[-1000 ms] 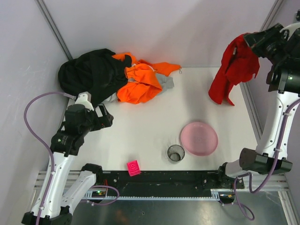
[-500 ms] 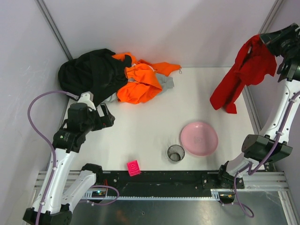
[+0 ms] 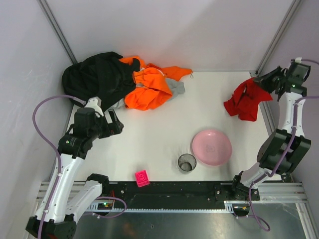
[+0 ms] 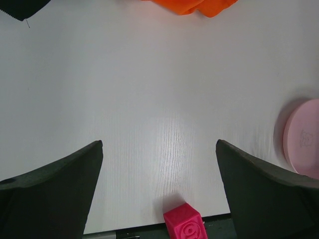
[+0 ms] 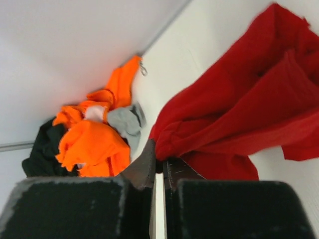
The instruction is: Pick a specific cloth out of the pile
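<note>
The red cloth lies clear of the pile, so my right gripper should continue to lower the pinched end toward the bunched part and let go of it there.
The bright red cloth lies bunched on the table at the far right, and its upper end is pinched in my right gripper. In the right wrist view the jaws are shut on a fold of the red cloth. The pile sits at the back left: a big black garment, orange ones and a grey one. It also shows in the right wrist view. My left gripper is open and empty, in front of the pile and apart from it; in its wrist view bare table and, at the bottom, the magenta cube show between the fingers.
A pink plate and a small dark cup stand at the front middle right. A magenta cube sits at the front edge and shows in the left wrist view. Walls close in on the back and the right.
My right gripper has come down from high at the back right, lowering the red cloth from hanging in the air onto the table. The left arm has shifted slightly.
</note>
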You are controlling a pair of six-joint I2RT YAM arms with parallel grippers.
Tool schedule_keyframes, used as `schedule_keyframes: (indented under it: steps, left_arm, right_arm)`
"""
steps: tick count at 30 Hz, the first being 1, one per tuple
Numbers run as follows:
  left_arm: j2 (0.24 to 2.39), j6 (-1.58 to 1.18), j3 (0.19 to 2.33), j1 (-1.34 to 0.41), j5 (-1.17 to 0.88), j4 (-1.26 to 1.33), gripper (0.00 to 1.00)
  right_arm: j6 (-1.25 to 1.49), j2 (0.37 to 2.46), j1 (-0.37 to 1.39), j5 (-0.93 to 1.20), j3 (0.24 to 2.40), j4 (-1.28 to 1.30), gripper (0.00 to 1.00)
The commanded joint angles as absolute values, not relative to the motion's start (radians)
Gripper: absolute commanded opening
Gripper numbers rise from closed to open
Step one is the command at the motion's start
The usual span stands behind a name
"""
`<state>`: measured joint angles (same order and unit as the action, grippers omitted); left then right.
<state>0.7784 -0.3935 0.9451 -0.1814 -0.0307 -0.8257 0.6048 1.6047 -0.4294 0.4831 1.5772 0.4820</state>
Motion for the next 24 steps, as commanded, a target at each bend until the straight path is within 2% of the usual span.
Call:
schedule_keyframes:
  steps: [1, 4, 18, 24]
  left_arm:
    - [0.774, -0.42, 0.954, -0.176, -0.061, -0.796, 1.0]
    - [0.775, -0.423, 0.95, -0.176, -0.063, -0.793, 1.0]
    - [0.742, -0.441, 0.962, -0.177, -0.089, -0.791, 1.0]
    - [0.737, -0.448, 0.974, -0.176, -0.098, -0.791, 1.0]
  right_arm:
    - [0.584, 1.568, -0.426, 0.472, 1.441, 0.348, 0.0]
    - [0.57, 1.618, -0.406, 0.448, 1.377, 0.339, 0.0]
    - [0.463, 1.917, -0.302, 0.291, 1.339, 0.418, 0.0]
    - [0.441, 1.95, -0.279, 0.248, 1.335, 0.46, 0.09]
